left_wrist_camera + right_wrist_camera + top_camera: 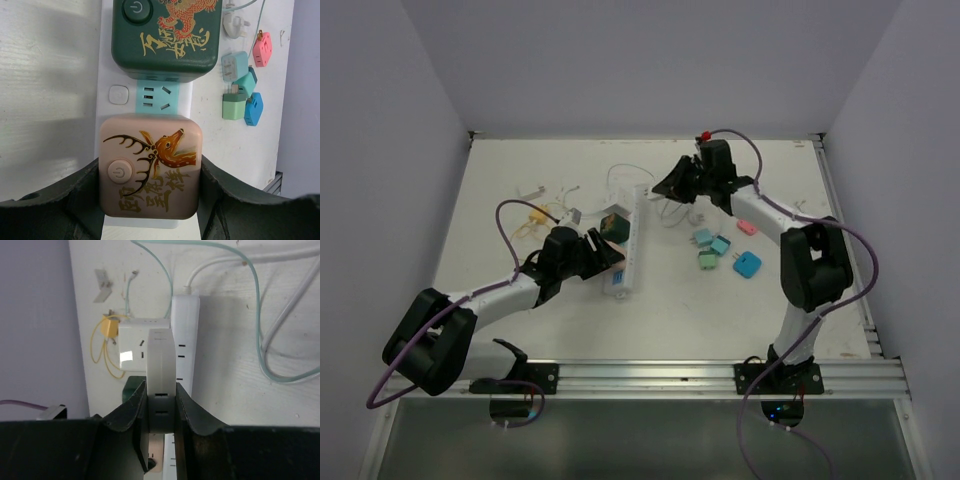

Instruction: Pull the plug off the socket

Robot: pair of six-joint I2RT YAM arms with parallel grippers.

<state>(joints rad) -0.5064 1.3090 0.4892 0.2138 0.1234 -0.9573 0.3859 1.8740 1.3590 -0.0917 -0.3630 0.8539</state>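
The white plug (pixel 161 365) is hanging clear of the power strip. My right gripper should go on carrying it until it is next to the pink adapter (pixel 747 227) before it lets it go.
The white power strip (pixel 632 240) lies lengthwise in the middle of the table, and its white body with a teal outlet (pixel 157 97) shows in the left wrist view. A pink cube plug with a deer picture (pixel 160 145) is in the strip. My left gripper (pixel 150 180) is shut on its two sides, at the strip's near part (pixel 604 256). A dark green cube plug (pixel 167 35) sits in the outlet beyond it. My right gripper (pixel 667 187) is shut on a white plug adapter, held up near the strip's far end (pixel 161 365), where the white cord (pixel 187 290) enters.
A white cube adapter (pixel 137 342) and a yellow cable (pixel 107 340) lie beside the strip's far end. Several small pastel adapters (pixel 720 248) lie right of the strip, also in the left wrist view (pixel 240 85). Loose white and green cables (pixel 625 175) lie at the back.
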